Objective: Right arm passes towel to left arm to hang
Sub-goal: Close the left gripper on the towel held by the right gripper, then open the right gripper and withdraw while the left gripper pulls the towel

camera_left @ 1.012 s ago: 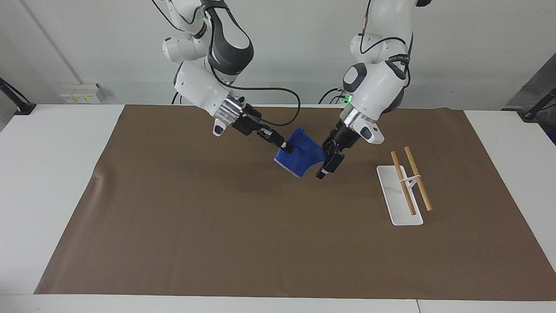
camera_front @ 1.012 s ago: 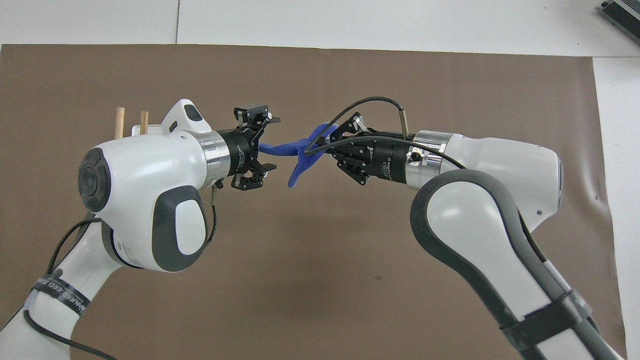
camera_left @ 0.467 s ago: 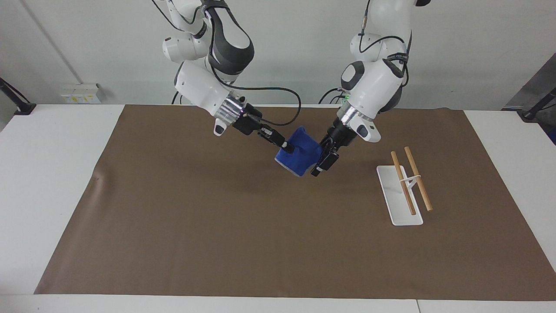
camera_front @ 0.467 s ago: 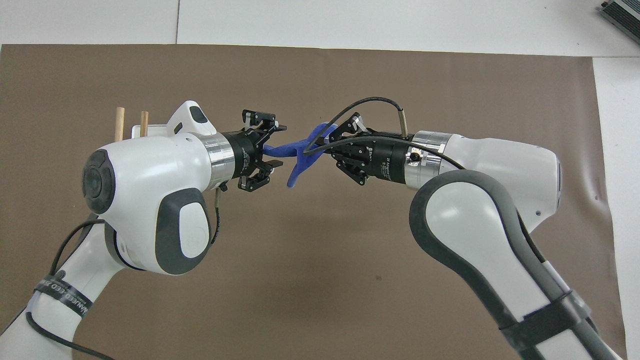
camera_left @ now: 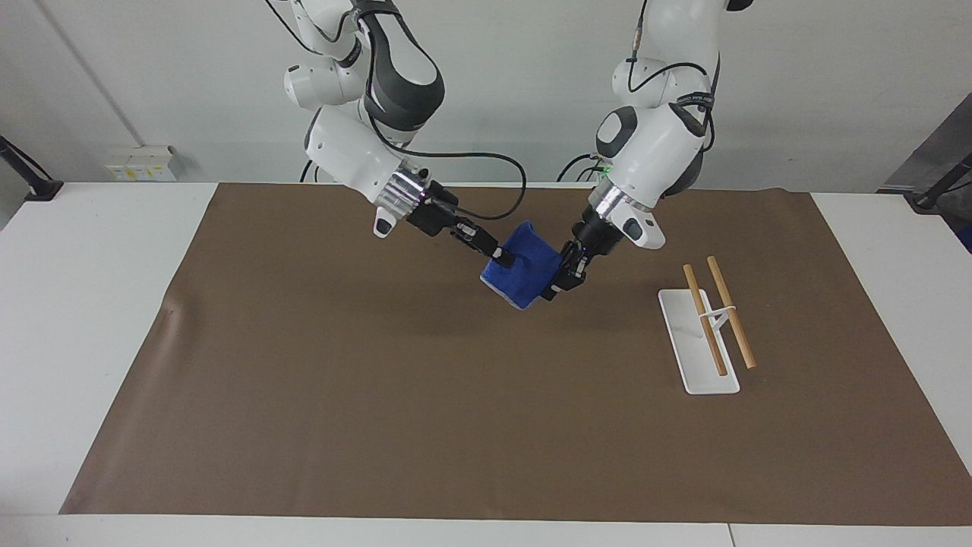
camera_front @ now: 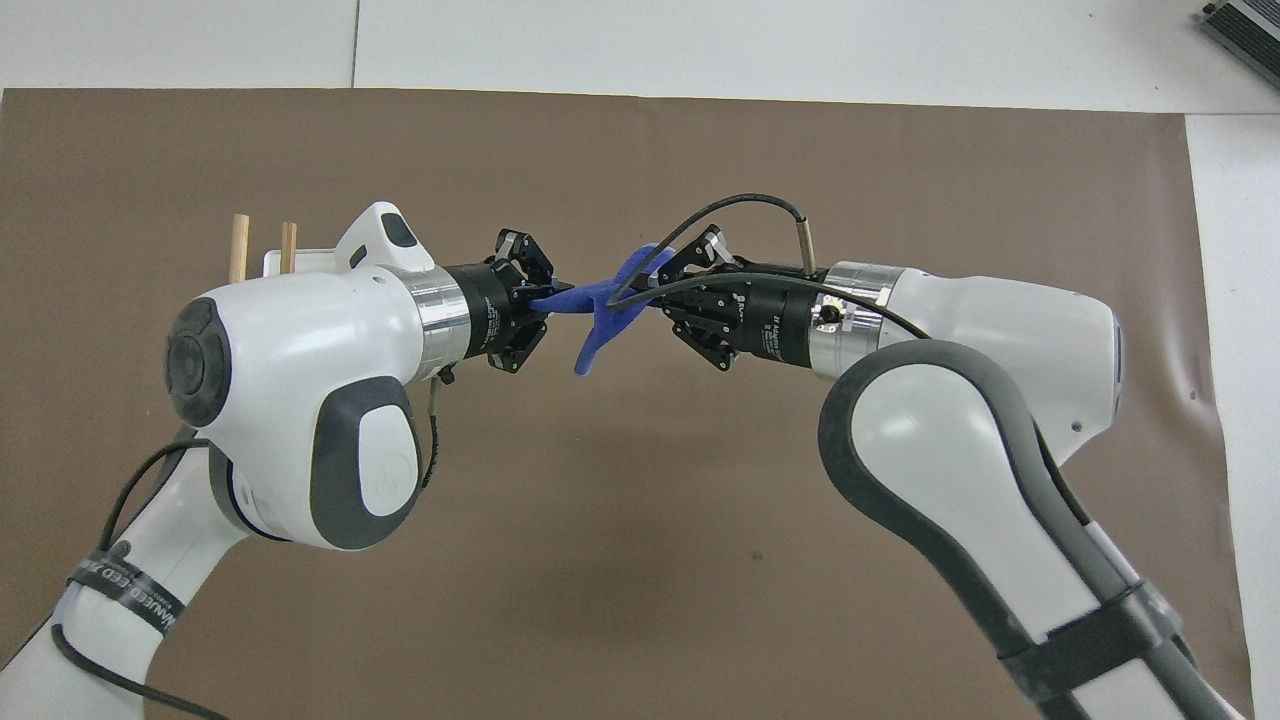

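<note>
Both grippers are closed on the towel (camera_left: 524, 277). I should open my right gripper and move it away before my left gripper takes the towel to the wooden rods (camera_left: 705, 320).
The bright blue towel (camera_left: 524, 279) hangs in the air over the middle of the brown mat, held between both grippers. My right gripper (camera_left: 503, 259) is shut on the towel's upper edge. At the towel's edge toward the left arm's end of the table, my left gripper (camera_left: 553, 289) is shut on it too. From overhead the towel (camera_front: 598, 302) shows as a narrow folded strip stretched between the left gripper (camera_front: 552, 298) and the right gripper (camera_front: 645, 297).
A white tray (camera_left: 687, 357) carrying two wooden rods (camera_left: 730, 311) on a thin white stand sits toward the left arm's end of the table. Overhead, the rod tips (camera_front: 239, 247) peek out past the left arm. The brown mat (camera_left: 342, 395) covers most of the table.
My left gripper has moved in on the towel's edge and gone from open to shut on it. The right gripper has stayed shut on the towel, in place.
</note>
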You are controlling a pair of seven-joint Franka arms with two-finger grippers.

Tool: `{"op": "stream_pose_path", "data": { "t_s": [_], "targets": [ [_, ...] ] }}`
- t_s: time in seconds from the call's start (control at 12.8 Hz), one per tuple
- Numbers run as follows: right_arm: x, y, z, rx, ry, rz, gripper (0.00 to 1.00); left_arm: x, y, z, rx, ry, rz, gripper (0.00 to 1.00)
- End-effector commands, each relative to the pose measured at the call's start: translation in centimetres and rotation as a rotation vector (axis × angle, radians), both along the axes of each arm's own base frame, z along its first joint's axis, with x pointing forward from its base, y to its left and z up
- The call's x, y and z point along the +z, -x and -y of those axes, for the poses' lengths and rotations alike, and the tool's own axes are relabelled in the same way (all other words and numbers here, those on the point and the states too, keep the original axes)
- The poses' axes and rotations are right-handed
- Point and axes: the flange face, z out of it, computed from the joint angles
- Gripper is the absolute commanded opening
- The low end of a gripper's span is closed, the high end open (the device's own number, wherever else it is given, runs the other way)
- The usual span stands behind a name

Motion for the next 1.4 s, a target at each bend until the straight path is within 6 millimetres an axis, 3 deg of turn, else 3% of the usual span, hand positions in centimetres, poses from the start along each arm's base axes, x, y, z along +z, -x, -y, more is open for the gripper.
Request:
{"op": "stream_pose_path", "data": {
  "t_s": [0.0,0.08,0.16,0.23,0.39,0.55,0.78,1.01,1.17,1.32],
  "targets": [
    [-0.2,0.2,0.2,-0.01,-0.015,0.017,0.0,0.3,0.6,-0.4,-0.066,-0.018,0.036,0.0],
    [-0.1,0.1,0.4,-0.012,-0.014,0.02,0.28,0.3,0.5,-0.4,-0.087,-0.026,0.053,0.0],
    [-0.1,0.0,0.7,-0.015,-0.009,0.022,0.87,0.3,0.5,-0.4,-0.116,-0.036,0.071,0.0],
    [-0.2,-0.1,0.9,-0.015,0.002,0.028,1.0,0.2,0.5,-0.5,-0.148,-0.049,0.088,0.0],
    [-0.1,-0.7,2.3,0.013,0.096,0.071,1.0,0.4,0.3,-0.5,-0.193,-0.067,0.128,0.0],
    [0.4,-1.4,4.5,0.104,0.31,0.182,1.0,0.4,-0.2,-1.5,-0.206,-0.084,0.152,0.0],
    [0.1,-2.7,8.5,0.254,0.578,0.325,1.0,0.3,-2.0,-5.1,-0.192,-0.112,0.181,0.0],
    [-0.8,-3.4,13.2,0.462,0.905,0.361,1.0,0.0,-5.0,-13.4,-0.154,-0.172,0.228,0.0],
    [-1.1,-3.3,15.6,0.547,1.027,0.319,1.0,-0.3,-6.2,-18.8,-0.122,-0.208,0.246,0.0],
    [0.2,-3.2,18.0,0.564,1.039,0.241,1.0,-0.4,-6.6,-22.1,-0.112,-0.229,0.252,0.0]
  ]
}}
